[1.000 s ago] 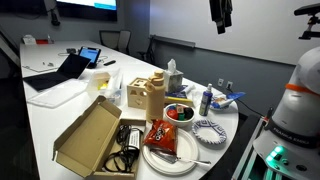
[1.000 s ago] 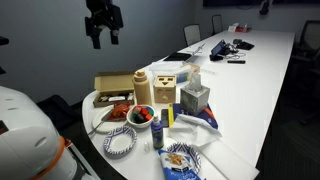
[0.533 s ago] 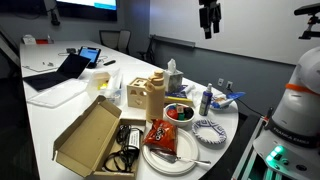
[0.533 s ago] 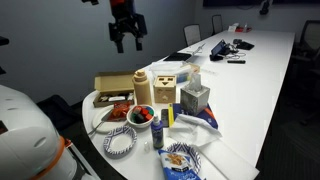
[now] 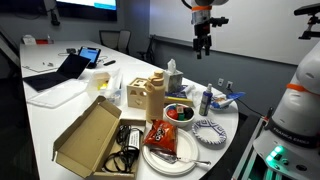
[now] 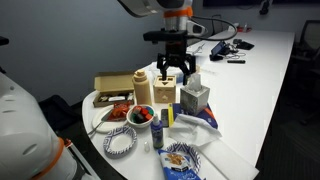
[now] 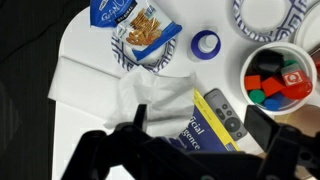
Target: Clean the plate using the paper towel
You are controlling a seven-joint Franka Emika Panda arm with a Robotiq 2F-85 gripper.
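Note:
My gripper's open fingers are above the crumpled white paper towel (image 7: pixel 174 91), which lies uncovered. So my gripper keeps going down toward its middle folds (image 7: pixel 152 102) until the fingers can pinch them.
The small blue-and-white striped plate (image 5: pixel 209 130) sits near the table's rounded end, and it shows in both exterior views (image 6: pixel 120 142) and at the top right of the wrist view (image 7: pixel 262 14). The crumpled white paper towel (image 7: pixel 148 95) lies on the table next to a blue book, right below the wrist camera. My gripper (image 5: pixel 203 42) hangs in the air above the cluttered end of the table, near the tissue box (image 6: pixel 195 96). Its fingers (image 7: pixel 200 128) are spread wide and hold nothing. It touches nothing.
A bowl of coloured blocks (image 7: pixel 280 75), a blue-capped bottle (image 7: pixel 205 44), a remote beside the blue book (image 7: pixel 215 118) and a blue snack bag on a patterned plate (image 7: pixel 140 28) crowd the area. A wooden box (image 5: pixel 148 95), an open cardboard box (image 5: pixel 90 135) and a white plate with a red bag (image 5: pixel 165 145) stand nearby.
My gripper has come down from high above and moved over the cluttered end of the table, near the tissue box. Nothing on the table has moved.

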